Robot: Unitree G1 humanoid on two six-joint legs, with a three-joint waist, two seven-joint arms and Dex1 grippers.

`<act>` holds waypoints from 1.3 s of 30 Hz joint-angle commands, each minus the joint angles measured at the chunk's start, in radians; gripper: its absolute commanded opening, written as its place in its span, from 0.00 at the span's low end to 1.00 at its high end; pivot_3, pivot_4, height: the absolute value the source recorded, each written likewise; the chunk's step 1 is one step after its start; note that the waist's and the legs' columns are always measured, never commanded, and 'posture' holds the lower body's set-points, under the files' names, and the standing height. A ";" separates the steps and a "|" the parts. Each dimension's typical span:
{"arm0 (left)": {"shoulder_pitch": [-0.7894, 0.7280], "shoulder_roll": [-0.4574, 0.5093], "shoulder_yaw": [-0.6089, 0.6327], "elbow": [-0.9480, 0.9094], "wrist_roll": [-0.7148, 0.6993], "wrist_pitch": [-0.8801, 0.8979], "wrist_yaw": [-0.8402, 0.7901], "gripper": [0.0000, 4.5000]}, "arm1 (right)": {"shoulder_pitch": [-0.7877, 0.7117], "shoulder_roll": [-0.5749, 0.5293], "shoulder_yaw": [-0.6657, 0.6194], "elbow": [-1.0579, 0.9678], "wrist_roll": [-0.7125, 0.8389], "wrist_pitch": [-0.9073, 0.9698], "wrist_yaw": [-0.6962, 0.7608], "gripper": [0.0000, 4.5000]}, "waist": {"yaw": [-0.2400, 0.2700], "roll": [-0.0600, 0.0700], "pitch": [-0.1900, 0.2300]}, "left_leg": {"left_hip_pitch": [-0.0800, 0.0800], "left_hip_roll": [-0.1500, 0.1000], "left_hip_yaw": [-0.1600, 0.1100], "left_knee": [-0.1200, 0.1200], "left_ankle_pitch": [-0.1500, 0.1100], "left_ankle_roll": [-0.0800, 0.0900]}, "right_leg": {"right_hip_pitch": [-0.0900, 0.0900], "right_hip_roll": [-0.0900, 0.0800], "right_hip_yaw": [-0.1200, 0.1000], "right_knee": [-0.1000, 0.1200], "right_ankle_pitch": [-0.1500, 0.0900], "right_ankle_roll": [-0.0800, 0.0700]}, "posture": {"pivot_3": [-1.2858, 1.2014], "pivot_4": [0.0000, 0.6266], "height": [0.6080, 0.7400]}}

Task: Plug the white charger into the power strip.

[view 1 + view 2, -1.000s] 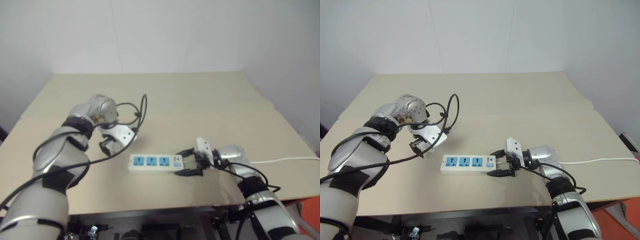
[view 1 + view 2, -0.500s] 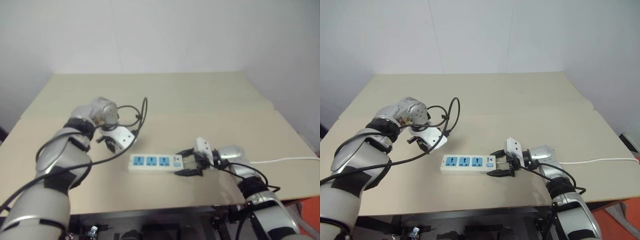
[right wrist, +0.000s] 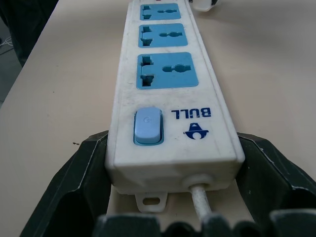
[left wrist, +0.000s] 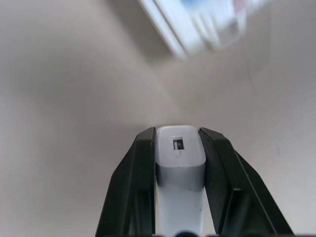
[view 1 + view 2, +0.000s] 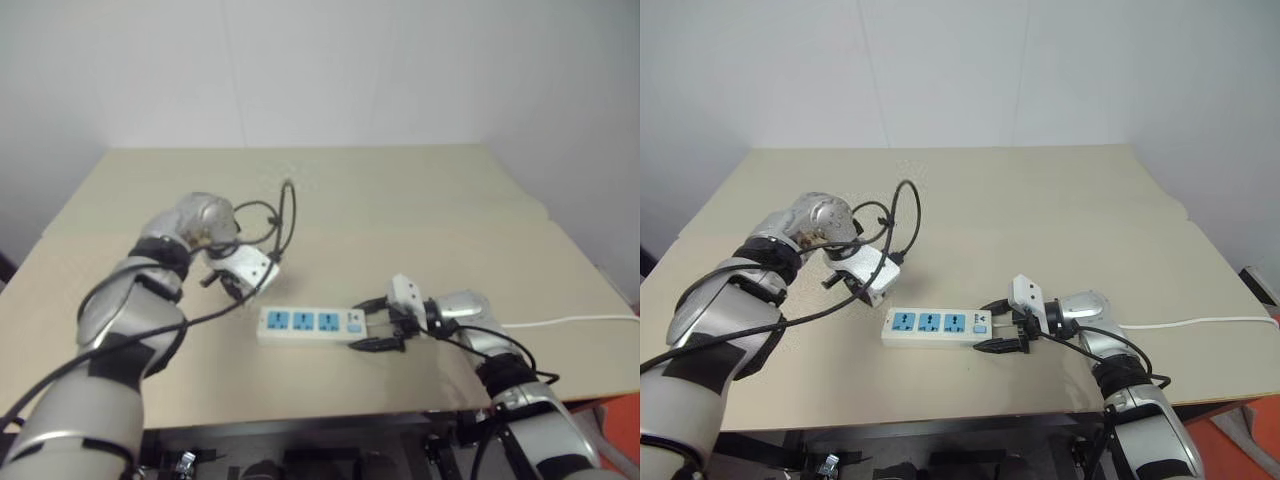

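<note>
The white charger [image 4: 180, 173] tilts away from the sockets while my left gripper points steeply down. So next I bring my left gripper level above the socket [image 5: 328, 321] nearest the switch.
In the left wrist view the white charger [image 4: 180, 157], a small rounded block, sits clamped between my left gripper's [image 4: 177, 133] black fingers, held a little above the tabletop. My left gripper [image 5: 226, 287] points steeply down just left of the power strip [image 5: 308, 324]. The strip is a long white bar with three blue sockets, lying flat near the table's front edge. My right gripper [image 5: 367, 324] grips the strip's switch end, one finger on each long side. The strip [image 3: 173, 84] runs away from it, and its blue switch [image 3: 148, 126] lies nearest.
The strip's thin white cord [image 5: 572, 320] runs right across the beige table [image 5: 400, 200] toward its right edge. Black cables [image 5: 283, 215] loop above my left wrist. A wide stretch of open tabletop lies behind the strip.
My left gripper's fingers have shut, and the hand has risen slightly and shifted right toward the strip. The right arm and the strip have stayed still.
</note>
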 commanded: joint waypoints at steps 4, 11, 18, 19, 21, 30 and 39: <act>-0.037 0.205 0.001 -0.312 -0.587 0.299 -0.012 0.22 | 0.009 -0.004 0.021 0.036 -0.047 0.011 -0.026 0.76 | -0.004 0.000 0.000 | 0.000 0.000 -0.001 0.000 0.000 0.000 | 0.000 0.000 0.000 0.000 0.000 0.000 | 0.52 0.24 1.00; 0.192 0.210 0.336 -0.592 -1.117 0.834 -0.007 0.22 | 0.009 0.014 0.021 0.039 -0.043 0.008 -0.044 0.76 | 0.000 0.001 0.000 | 0.003 0.003 -0.002 0.001 0.000 0.000 | 0.002 0.000 0.000 0.000 0.000 0.000 | 0.52 0.24 1.00; 0.524 0.038 0.515 -0.824 -1.186 1.011 0.164 0.22 | -0.004 0.030 0.023 0.067 -0.052 -0.006 -0.054 0.76 | -0.011 0.000 -0.002 | 0.003 0.002 -0.001 0.001 0.001 -0.001 | 0.002 0.001 0.000 0.001 0.000 -0.001 | 0.52 0.24 1.00; 0.556 0.018 0.517 -0.834 -1.172 1.008 0.165 0.22 | -0.008 0.032 0.022 0.071 -0.052 -0.007 -0.055 0.76 | -0.012 0.000 -0.002 | 0.003 0.002 -0.001 0.001 0.001 -0.001 | 0.002 0.001 0.000 0.001 0.001 -0.001 | 0.52 0.24 1.00; 0.608 -0.014 0.509 -0.834 -1.124 0.962 0.149 0.22 | -0.012 0.035 0.020 0.078 -0.054 -0.012 -0.057 0.76 | -0.013 0.000 -0.002 | 0.003 0.002 -0.001 0.001 0.001 -0.002 | 0.002 0.001 0.000 0.000 0.001 -0.001 | 0.52 0.24 1.00; 0.616 -0.092 0.499 -0.727 -0.957 0.829 0.058 0.22 | 0.000 0.040 0.023 0.069 -0.051 -0.011 -0.048 0.76 | -0.014 -0.001 -0.003 | 0.005 0.002 -0.001 0.000 0.001 -0.002 | 0.004 0.001 0.000 -0.001 0.001 -0.003 | 0.52 0.24 1.00; 0.578 -0.141 0.500 -0.599 -0.856 0.745 -0.011 0.22 | -0.001 0.043 0.026 0.072 -0.054 -0.011 -0.050 0.76 | -0.015 -0.001 -0.003 | 0.005 0.001 -0.001 0.000 0.001 -0.002 | 0.004 0.001 0.000 -0.002 0.001 -0.003 | 0.52 0.24 1.00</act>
